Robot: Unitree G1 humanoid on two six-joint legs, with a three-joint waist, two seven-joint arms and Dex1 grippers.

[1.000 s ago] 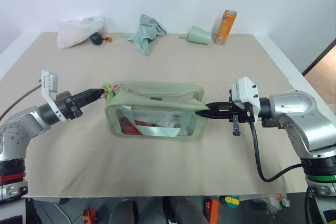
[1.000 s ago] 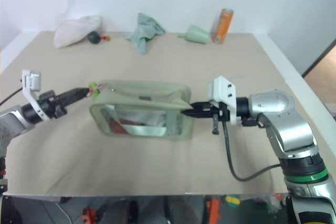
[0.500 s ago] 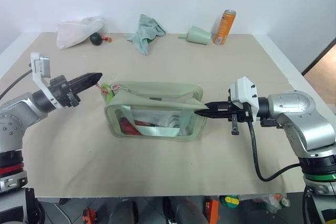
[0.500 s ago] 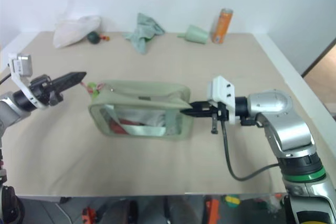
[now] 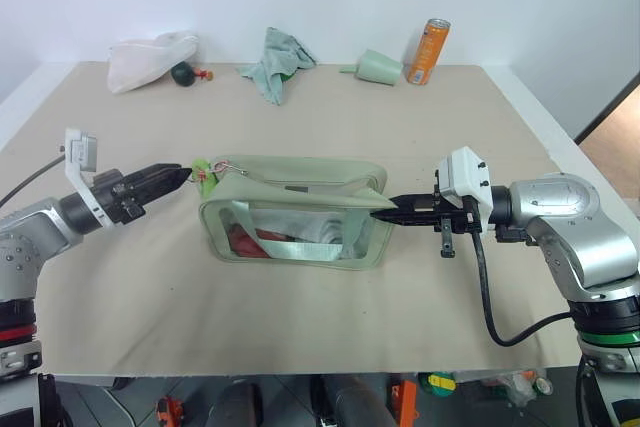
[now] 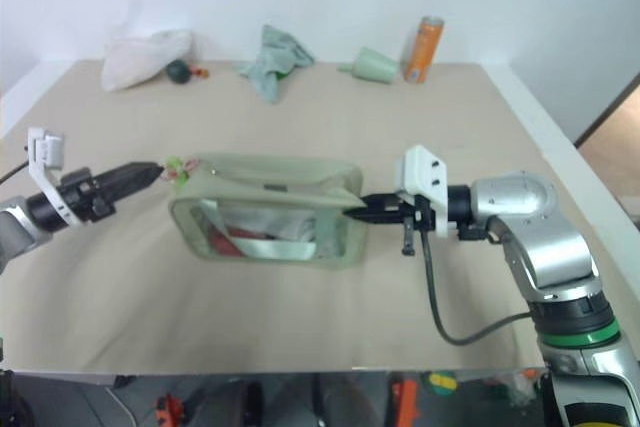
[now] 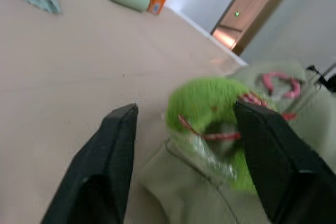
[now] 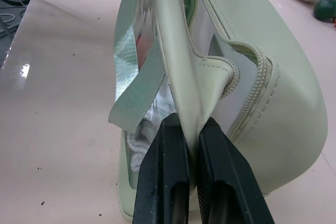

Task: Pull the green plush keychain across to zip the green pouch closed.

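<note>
Next, I lay the green plush keychain [image 5: 204, 177] on top of the pouch with my left gripper, because it hangs over the pouch's corner. Then my left gripper should hold that corner [image 5: 211, 197] while my right gripper pulls.
The green pouch [image 5: 295, 212] stands upright mid-table, with red and white contents showing through its clear front. At its left top corner lies the green plush keychain [image 5: 203, 165] on its reddish cord. My left gripper [image 5: 182, 174] points level at that corner. In the left wrist view its fingers [image 7: 113, 150] stand open, and the fuzzy keychain [image 7: 207, 100] sits between them, nearer one finger. My right gripper [image 5: 380, 214] is at the pouch's right end. There it [image 8: 190, 124] is shut on a fold of the pouch's [image 8: 241, 40] pale fabric beside the zipper's end.
Along the table's far edge are a white bag [image 5: 148, 59], a dark green ball [image 5: 182, 73], a teal rag [image 5: 277, 59], a pale green cone cup [image 5: 377, 67] and an orange can [image 5: 428, 51]. The table's right edge [image 5: 545, 127] is near my right arm.
My left gripper was shut at the keychain, lifted up and away still shut, and has now come back level with it, fingers open. The right gripper and the pouch have not moved.
</note>
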